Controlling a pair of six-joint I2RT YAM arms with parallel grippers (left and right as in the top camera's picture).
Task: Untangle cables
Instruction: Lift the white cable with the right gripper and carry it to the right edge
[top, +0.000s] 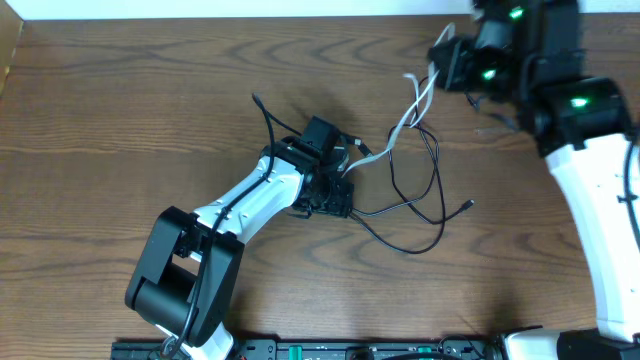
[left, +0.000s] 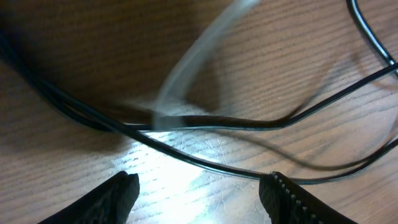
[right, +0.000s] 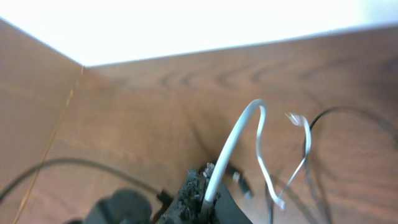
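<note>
The white cable's trailing end (top: 350, 169) still hangs low over the black cables by my left gripper; my right gripper should lift it clear, then lay it aside.
The white cable (top: 407, 120) runs from the tangle at the table's middle up to my right gripper (top: 440, 62) at the back right, which is shut on it and holds it off the table; the right wrist view shows it pinched between the jaws (right: 208, 193). Black cables (top: 425, 190) loop on the wood to the right of my left gripper (top: 335, 195). My left gripper (left: 199, 193) is open, low over the table, with black cables (left: 205, 121) and the blurred white cable (left: 186, 68) just ahead of its fingertips.
A bend of the left arm's own black cable sticks out to the back left of the arm. A small plug (top: 470, 205) lies to the right of the loops. The table's back edge (top: 250, 18) meets a white wall.
</note>
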